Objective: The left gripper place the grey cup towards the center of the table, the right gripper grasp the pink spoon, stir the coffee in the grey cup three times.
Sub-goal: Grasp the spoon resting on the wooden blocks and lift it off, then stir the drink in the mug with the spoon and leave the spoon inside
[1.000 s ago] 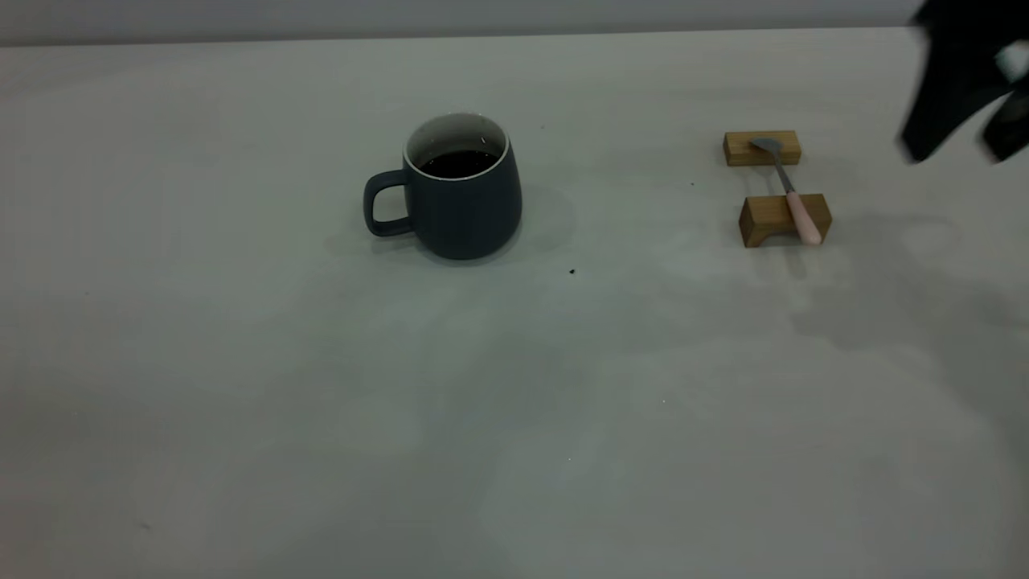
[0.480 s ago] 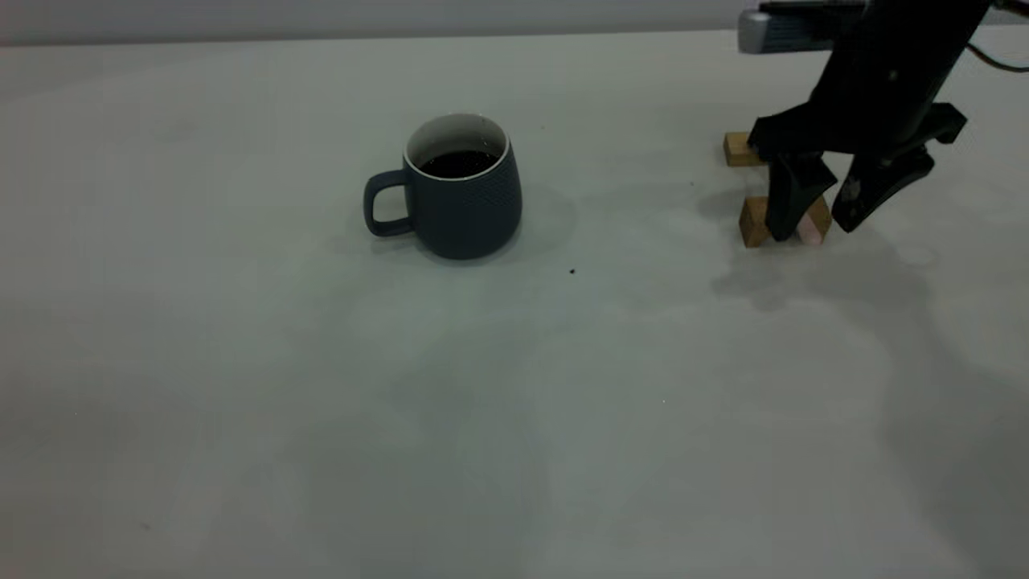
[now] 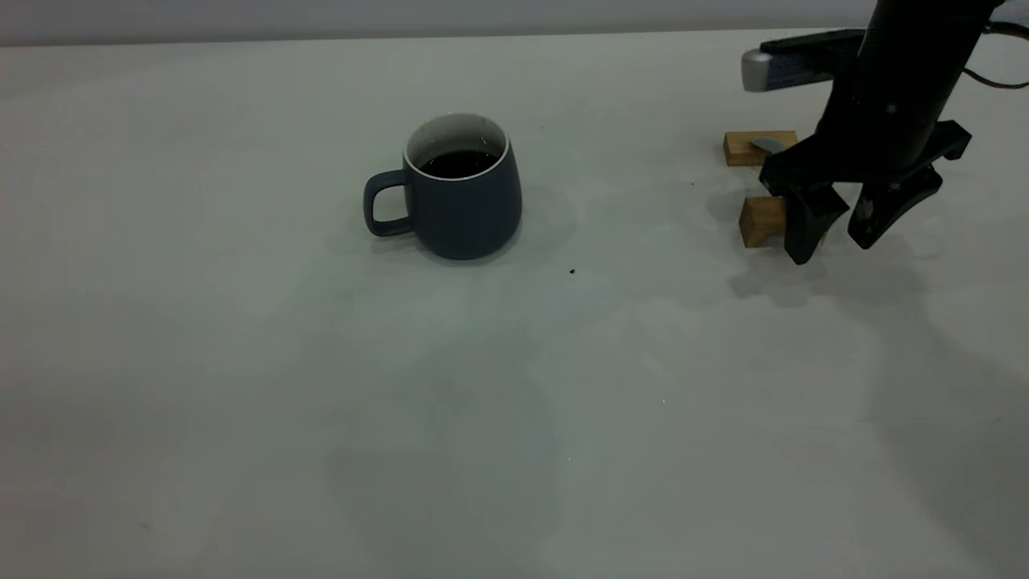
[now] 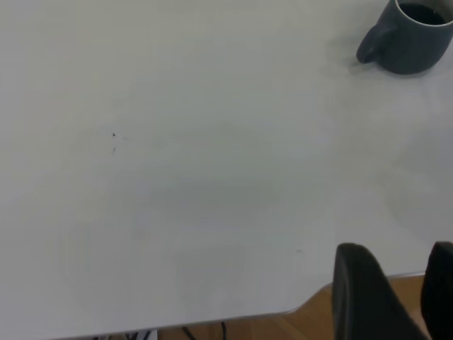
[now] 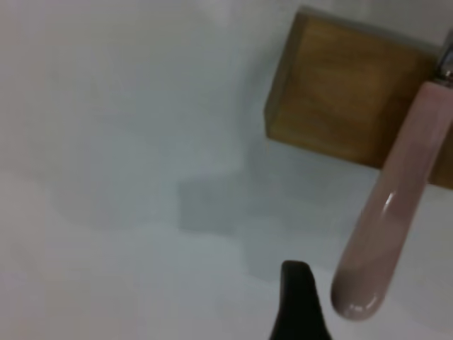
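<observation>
My gripper will lift the pink spoon [image 5: 394,203] free and leave the blocks in place, because the spoon lies across the near block's flat top [image 5: 350,88].
The grey cup [image 3: 460,193] stands upright near the middle of the table [image 3: 241,386], handle to the left, with dark coffee [image 3: 458,163] inside. It also shows far off in the left wrist view, the cup [image 4: 413,39]. The pink spoon [image 5: 393,205] lies across two wooden blocks; its metal bowl [image 3: 768,145] rests on the far block. My right gripper [image 3: 832,249] hangs open, low over the spoon's handle end, and hides the handle in the exterior view. One finger [image 5: 297,304] is just beside the handle tip. My left gripper [image 4: 402,297] hangs partly closed, high above the table's edge, far from the cup.
Two tan wooden blocks hold the spoon: the far block [image 3: 744,149] and the near block [image 3: 760,221], the latter also close up as the block [image 5: 347,92]. A tiny dark speck [image 3: 571,272] lies right of the cup. The table's edge [image 4: 311,301] shows wooden floor beyond.
My right gripper has swung in from the upper right corner and come down over the spoon's handle and the near block, open. The cup and spoon have not moved.
</observation>
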Robot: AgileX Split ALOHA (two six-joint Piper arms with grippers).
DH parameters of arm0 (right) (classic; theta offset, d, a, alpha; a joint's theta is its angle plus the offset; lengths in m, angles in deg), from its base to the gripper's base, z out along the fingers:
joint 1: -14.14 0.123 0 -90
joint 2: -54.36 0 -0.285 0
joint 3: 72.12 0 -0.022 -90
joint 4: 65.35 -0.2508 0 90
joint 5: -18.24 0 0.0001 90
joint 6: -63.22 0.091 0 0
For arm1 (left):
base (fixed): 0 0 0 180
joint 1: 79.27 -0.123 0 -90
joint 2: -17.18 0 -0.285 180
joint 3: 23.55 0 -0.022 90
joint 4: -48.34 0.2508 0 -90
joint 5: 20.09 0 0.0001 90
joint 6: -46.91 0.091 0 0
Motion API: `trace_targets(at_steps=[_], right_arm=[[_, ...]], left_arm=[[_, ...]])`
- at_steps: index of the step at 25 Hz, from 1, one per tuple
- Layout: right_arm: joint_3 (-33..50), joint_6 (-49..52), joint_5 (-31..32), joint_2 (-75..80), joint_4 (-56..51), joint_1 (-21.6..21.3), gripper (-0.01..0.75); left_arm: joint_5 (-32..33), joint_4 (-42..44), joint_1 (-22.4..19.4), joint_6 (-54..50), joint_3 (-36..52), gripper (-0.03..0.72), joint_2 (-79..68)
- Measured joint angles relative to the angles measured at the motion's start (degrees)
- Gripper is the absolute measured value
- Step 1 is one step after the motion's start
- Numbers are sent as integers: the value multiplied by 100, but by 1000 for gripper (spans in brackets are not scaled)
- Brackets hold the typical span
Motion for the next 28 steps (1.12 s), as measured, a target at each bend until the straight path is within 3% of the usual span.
trace_targets(at_steps=[6,8,11,15,23,28], right_arm=[[-11,23,-325,80,7,0,585],[-11,28,-350,87,2,0,547],[-11,30,-376,87,-20,0,415],[-11,35,-383,87,-33,0,139],[-11,345,39,-840,-398,0,143],[-11,673,943,-2008,-2918,49,143]], left_arm=[[0,0,0,0,0,276,0],[0,0,0,0,0,276,0],[0,0,0,0,0,276,0],[0,0,0,0,0,276,0],[0,0,0,0,0,276,0],[0,0,0,6,0,276,0]])
